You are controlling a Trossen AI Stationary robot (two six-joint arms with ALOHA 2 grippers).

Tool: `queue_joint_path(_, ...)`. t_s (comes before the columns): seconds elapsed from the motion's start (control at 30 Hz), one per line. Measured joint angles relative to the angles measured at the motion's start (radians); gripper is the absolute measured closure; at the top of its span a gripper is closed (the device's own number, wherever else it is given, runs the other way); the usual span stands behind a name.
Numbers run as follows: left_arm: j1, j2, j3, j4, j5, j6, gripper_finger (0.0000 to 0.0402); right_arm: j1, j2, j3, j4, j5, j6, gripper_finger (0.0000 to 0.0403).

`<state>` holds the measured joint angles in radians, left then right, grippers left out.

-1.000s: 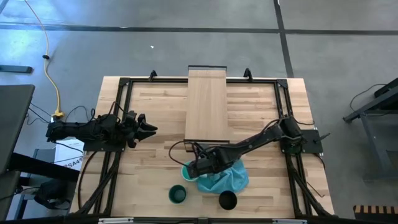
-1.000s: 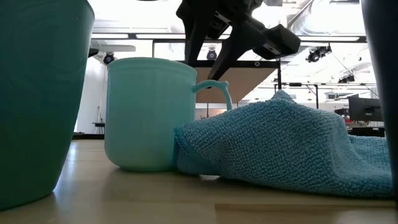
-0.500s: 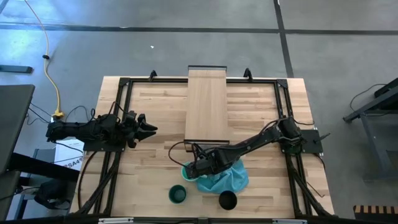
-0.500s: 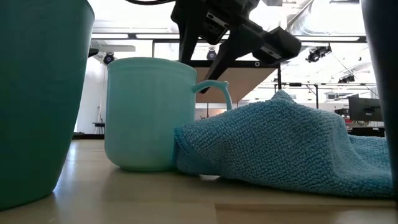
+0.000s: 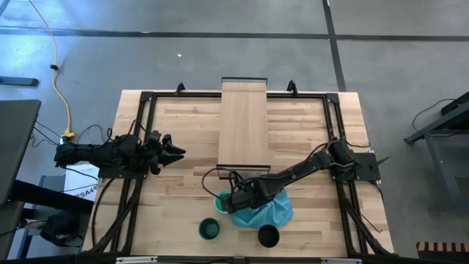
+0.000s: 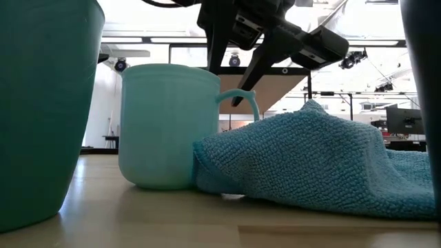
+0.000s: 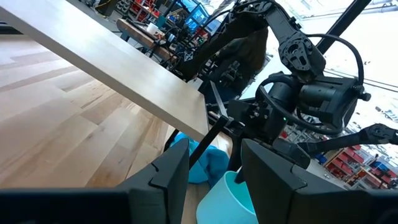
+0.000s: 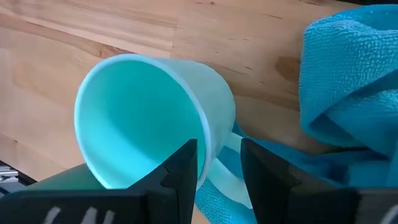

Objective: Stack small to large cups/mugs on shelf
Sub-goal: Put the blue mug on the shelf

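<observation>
The blue cloth lies (image 8: 214, 206) under the mug's handle. The light turquoise mug (image 5: 219, 204) will come free when I lift it, and the cloth will stay behind.
The light turquoise mug (image 5: 218, 200) stands upright on the tabletop, with the blue cloth (image 5: 265, 210) bunched against its handle side. My right gripper (image 5: 234, 199) hangs open over the mug's rim, one finger inside and one outside by the handle (image 6: 242, 98). The dark green cup (image 5: 209, 229) and the black cup (image 5: 268, 236) stand near the table's near edge. The shelf (image 5: 244, 121) lies at the middle of the far side. My left gripper (image 5: 176, 152) waits open at the table's left. My right gripper comes from above, slanting down, and straddles the mug's wall (image 8: 208, 140) at the rim beside the handle. One finger (image 8: 181, 169) is inside against the wall, and the other (image 8: 264, 168) is outside past the handle. The mug stands on its base on the table.
The cloth (image 6: 324, 158) lies heaped to the right of the mug and under the right arm. Dark frame rails (image 5: 139, 132) run along the table's sides. Bare tabletop (image 5: 190, 125) lies between the left gripper and the shelf.
My right gripper has sunk a little over the mug and drifted slightly toward the table's near edge, its fingers reaching lower past the rim. The mug has slid a little toward the table's right, still upright.
</observation>
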<state>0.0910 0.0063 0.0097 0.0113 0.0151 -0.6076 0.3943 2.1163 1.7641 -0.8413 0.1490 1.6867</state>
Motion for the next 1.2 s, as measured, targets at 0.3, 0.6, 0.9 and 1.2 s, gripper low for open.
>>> queue_joint_path(0.3,0.0,0.0,0.0,0.0,0.0,-0.001,0.0266,-0.003,0.001,0.0,0.001,0.003,-0.011,0.0318)
queue_joint_path(0.6,0.0,0.0,0.0,0.0,0.0,-0.001,0.0266,-0.003,0.001,0.002,0.037,0.006,-0.047,0.0394)
queue_joint_path(0.9,0.0,0.0,0.0,0.0,0.0,-0.001,0.0266,-0.003,0.002,0.033,0.023,0.006,-0.071,0.0401)
queue_joint_path(1.2,0.0,0.0,0.0,0.0,0.0,0.0,0.0266,-0.001,0.002,0.171,-0.17,0.006,-0.072,0.0402)
